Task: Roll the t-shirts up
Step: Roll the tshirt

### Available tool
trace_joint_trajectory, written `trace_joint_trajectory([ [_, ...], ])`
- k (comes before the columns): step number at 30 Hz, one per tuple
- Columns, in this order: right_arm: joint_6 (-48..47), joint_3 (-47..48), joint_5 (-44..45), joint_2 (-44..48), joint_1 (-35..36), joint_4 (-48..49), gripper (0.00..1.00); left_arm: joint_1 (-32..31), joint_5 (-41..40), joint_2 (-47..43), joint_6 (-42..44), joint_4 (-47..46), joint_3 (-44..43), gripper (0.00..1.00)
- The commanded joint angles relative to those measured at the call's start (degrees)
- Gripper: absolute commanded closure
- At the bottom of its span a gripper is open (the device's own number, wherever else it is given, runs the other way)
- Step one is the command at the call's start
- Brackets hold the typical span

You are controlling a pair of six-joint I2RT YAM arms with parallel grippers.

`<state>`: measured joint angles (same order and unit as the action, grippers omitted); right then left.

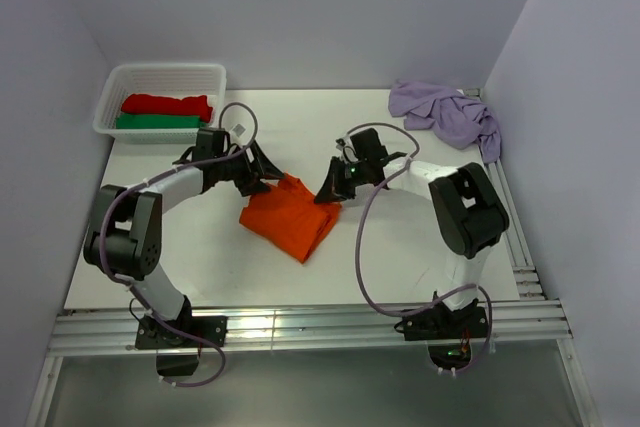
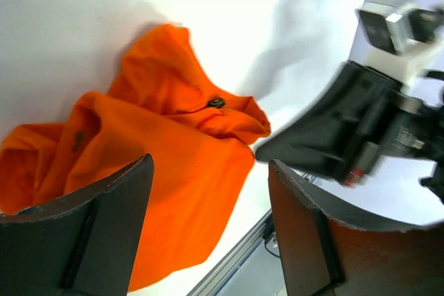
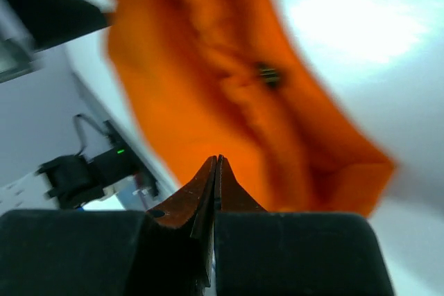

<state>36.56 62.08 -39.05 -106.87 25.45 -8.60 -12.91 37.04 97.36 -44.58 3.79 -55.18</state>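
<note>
The orange t-shirt's back edge [image 1: 290, 185] is bunched up and uneven under my grippers, so next I lift both grippers away and gather the shirt's end [image 1: 249, 216] closest to my left gripper.
The orange t-shirt [image 1: 291, 217] lies bunched in a rough fold in the middle of the table; it also fills the left wrist view [image 2: 159, 164] and the right wrist view [image 3: 208, 81]. The lilac t-shirt [image 1: 446, 112] is a crumpled heap at the back right corner. My left gripper [image 1: 263, 176] hovers at the orange shirt's back left edge, open [image 2: 211, 164], with nothing between its fingers. My right gripper [image 1: 330, 193] is at the shirt's back right corner, shut [image 3: 218, 162], with no cloth showing between its jaws.
A white basket [image 1: 165, 69] at the back left holds a red roll [image 1: 166, 104] and a green roll [image 1: 158, 122] of cloth. Walls close the table on the left, back and right. A metal rail [image 1: 300, 327] runs along the near edge.
</note>
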Motion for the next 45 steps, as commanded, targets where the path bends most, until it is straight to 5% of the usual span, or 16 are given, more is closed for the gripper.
trace_joint_trajectory([
  [1, 2.0, 1.0, -6.2, 6.8, 0.0, 2.3, 1.00, -0.4, -0.3, -5.5, 1.3, 1.9, -2.1, 0.27],
  [9, 3.8, 1.6, -14.7, 2.0, 6.8, 3.8, 1.00, -0.4, 5.3, -10.1, -4.9, -3.3, 6.2, 0.27],
  [17, 7.6, -0.5, -17.1, -5.7, 11.7, 11.7, 1.00, -1.2, 8.8, -7.5, -12.0, -20.0, 16.4, 0.27],
  [29, 0.9, -10.1, -16.0, -12.4, 9.4, 12.7, 1.00, -1.3, 5.3, 1.9, -6.9, -23.0, 12.9, 0.27],
  [36, 4.2, -11.6, -12.9, -2.5, 9.1, 14.6, 1.00, -1.3, 4.4, -1.7, -1.4, -8.3, 1.0, 0.24],
  [40, 4.2, -14.4, -4.5, 10.1, 9.4, 14.9, 0.80, -1.2, 2.9, -2.5, -0.2, 2.2, -12.0, 0.24],
  [45, -8.5, -8.3, 8.0, 18.4, 11.8, 3.5, 0.61, 1.8, -1.8, -6.4, -2.1, 14.3, -15.8, 0.24],
])
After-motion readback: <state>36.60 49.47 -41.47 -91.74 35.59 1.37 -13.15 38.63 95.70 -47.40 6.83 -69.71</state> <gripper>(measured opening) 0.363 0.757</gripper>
